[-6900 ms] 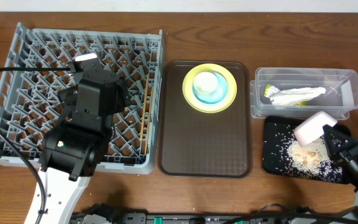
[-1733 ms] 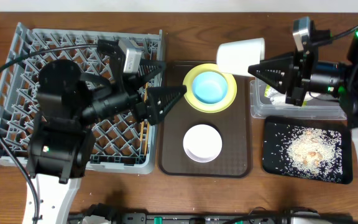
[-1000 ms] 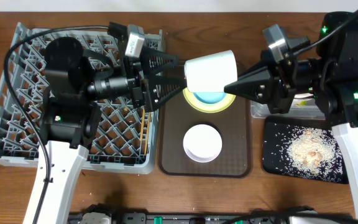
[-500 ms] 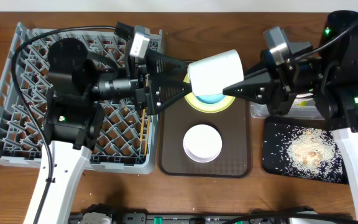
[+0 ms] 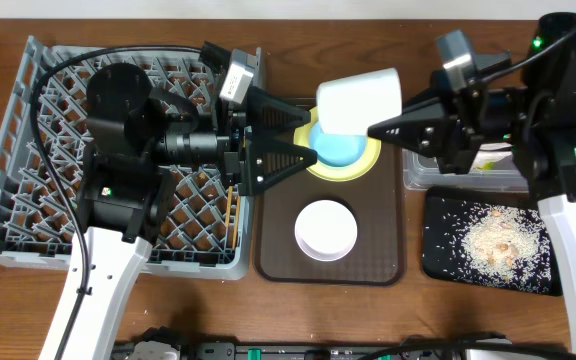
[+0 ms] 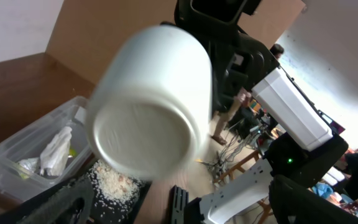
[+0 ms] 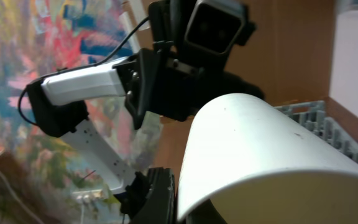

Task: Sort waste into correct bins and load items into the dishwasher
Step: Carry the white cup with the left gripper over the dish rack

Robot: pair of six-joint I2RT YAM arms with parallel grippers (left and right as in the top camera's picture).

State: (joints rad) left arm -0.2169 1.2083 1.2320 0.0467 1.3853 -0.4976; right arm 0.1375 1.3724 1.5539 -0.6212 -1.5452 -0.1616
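The small white cup's rim [image 5: 394, 96] is held in my right gripper, away from the grey rack, so next my left gripper grabs the cup [image 5: 324, 109] by its base and loads it.
My right gripper [image 5: 376, 122] is shut on the rim of the small white cup [image 5: 358, 100] and holds it on its side in the air, above the yellow-green plate [image 5: 354, 172] and the light blue bowl [image 5: 336, 152]. In the right wrist view the cup [image 7: 260, 143] fills the lower right part of the frame. My left gripper [image 5: 305, 132] is open just left of the cup and does not touch it. In the left wrist view the cup's base [image 6: 145, 134] faces me. The white bowl [image 5: 326, 230] sits on the brown tray. A chopstick [image 5: 230, 215] lies in the grey rack [image 5: 28, 160].
The clear tub [image 5: 468, 178] at the right holds the napkin [image 6: 53, 149] and is partly hidden by my right arm. The black tray [image 5: 443, 250] holds rice crumbs [image 5: 493, 240]. The dark brown serving tray [image 5: 278, 250] lies between rack and bins.
The right gripper has carried the cup from the tub side to above the plate, then a little right and back. The left gripper has stretched right towards it, staying open.
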